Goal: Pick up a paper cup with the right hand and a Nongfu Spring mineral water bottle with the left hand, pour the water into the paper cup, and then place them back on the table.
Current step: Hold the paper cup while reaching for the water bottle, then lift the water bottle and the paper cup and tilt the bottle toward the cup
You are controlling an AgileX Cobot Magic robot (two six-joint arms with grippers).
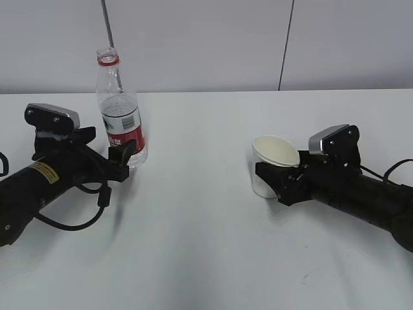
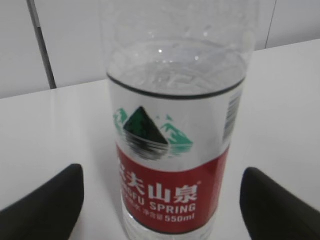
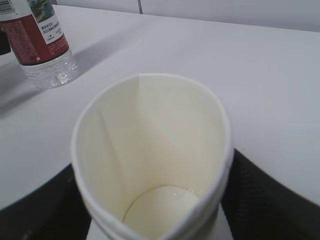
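The water line (image 1: 119, 96) is well below the bottle's opening. The Nongfu Spring bottle (image 1: 122, 123) will need to tilt until it is almost level when I pour.
The Nongfu Spring bottle (image 1: 121, 116) stands upright and uncapped on the white table (image 1: 206, 258), partly filled; it fills the left wrist view (image 2: 175, 150) and shows far left in the right wrist view (image 3: 42, 45). My left gripper (image 1: 113, 147) is open around its lower part, with a gap between each finger (image 2: 45, 205) and the bottle. My right gripper (image 1: 274, 179) is shut on the paper cup (image 1: 274, 161), which is squeezed oval and tilted. The fingers (image 3: 265, 200) press both sides of the cup (image 3: 150, 150). No water shows at its bottom. I cannot tell whether the cup touches the table.
A pale wall with dark vertical seams (image 1: 286, 45) runs behind the table's far edge. The left arm's cable (image 1: 77, 223) loops onto the table. Bare tabletop lies between the two arms.
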